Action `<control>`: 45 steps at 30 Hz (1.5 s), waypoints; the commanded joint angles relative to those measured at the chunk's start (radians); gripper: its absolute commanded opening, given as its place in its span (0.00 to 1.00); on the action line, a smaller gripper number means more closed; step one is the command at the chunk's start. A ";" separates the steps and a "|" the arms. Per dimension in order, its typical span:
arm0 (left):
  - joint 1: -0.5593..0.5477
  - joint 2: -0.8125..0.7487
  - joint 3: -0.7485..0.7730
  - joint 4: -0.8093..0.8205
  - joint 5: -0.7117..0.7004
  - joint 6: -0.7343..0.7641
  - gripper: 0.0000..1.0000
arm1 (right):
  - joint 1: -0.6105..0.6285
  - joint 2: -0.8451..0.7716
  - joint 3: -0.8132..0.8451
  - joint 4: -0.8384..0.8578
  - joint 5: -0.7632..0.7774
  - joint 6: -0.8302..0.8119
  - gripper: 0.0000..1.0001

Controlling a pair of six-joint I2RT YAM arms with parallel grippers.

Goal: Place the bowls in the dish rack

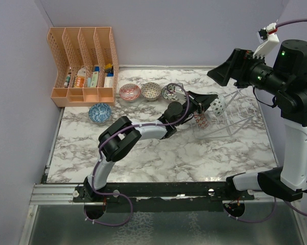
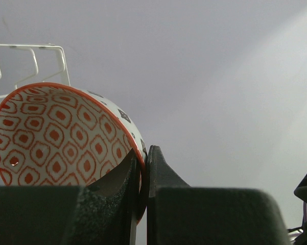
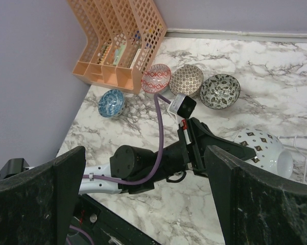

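My left gripper is holding the white bowl (image 1: 218,105) on edge over the rack (image 1: 214,122), with its hollow toward the reddish bowl, so it should keep moving the white bowl down until the rack's pegs hold it up.
My left gripper (image 1: 210,102) is shut on the rim of a bowl (image 1: 217,105), white with dark diamonds outside and orange diamonds inside (image 2: 56,138). It holds the bowl tilted on edge over the left end of the white wire dish rack (image 1: 235,115). Rack prongs (image 2: 41,48) show behind the bowl. A reddish patterned bowl (image 1: 202,121) stands at the rack's near left corner. A pink bowl (image 1: 129,92), a grey-red bowl (image 1: 151,91), a dark-patterned bowl (image 1: 169,92) and a blue bowl (image 1: 99,113) sit on the table. My right gripper (image 1: 226,69) is open and empty, high above the rack.
The orange slotted file organizer (image 1: 84,64) stands at the back left, holding small items. Purple walls close the left, back and right sides. The marble table (image 1: 194,158) runs to the near rail where the arm bases sit.
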 commanded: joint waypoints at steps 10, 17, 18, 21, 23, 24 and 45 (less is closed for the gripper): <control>-0.006 0.055 0.033 0.055 0.038 -0.039 0.00 | -0.004 -0.018 -0.006 -0.026 -0.005 -0.038 1.00; -0.006 0.106 0.045 0.097 0.060 -0.058 0.00 | -0.004 -0.028 -0.018 -0.035 0.000 -0.046 1.00; -0.006 0.106 0.040 0.099 0.059 -0.058 0.00 | -0.004 -0.029 -0.020 -0.034 0.000 -0.046 0.99; -0.006 0.108 0.032 0.103 0.059 -0.058 0.00 | -0.004 -0.032 -0.027 -0.032 0.000 -0.046 0.99; -0.006 0.109 0.030 0.103 0.059 -0.059 0.00 | -0.004 -0.034 -0.032 -0.031 -0.002 -0.048 0.99; -0.006 0.109 0.029 0.102 0.059 -0.060 0.00 | -0.004 -0.035 -0.035 -0.030 -0.003 -0.045 0.99; 0.035 0.114 0.020 0.107 0.096 -0.080 0.02 | -0.004 -0.041 -0.074 -0.010 -0.008 -0.047 0.99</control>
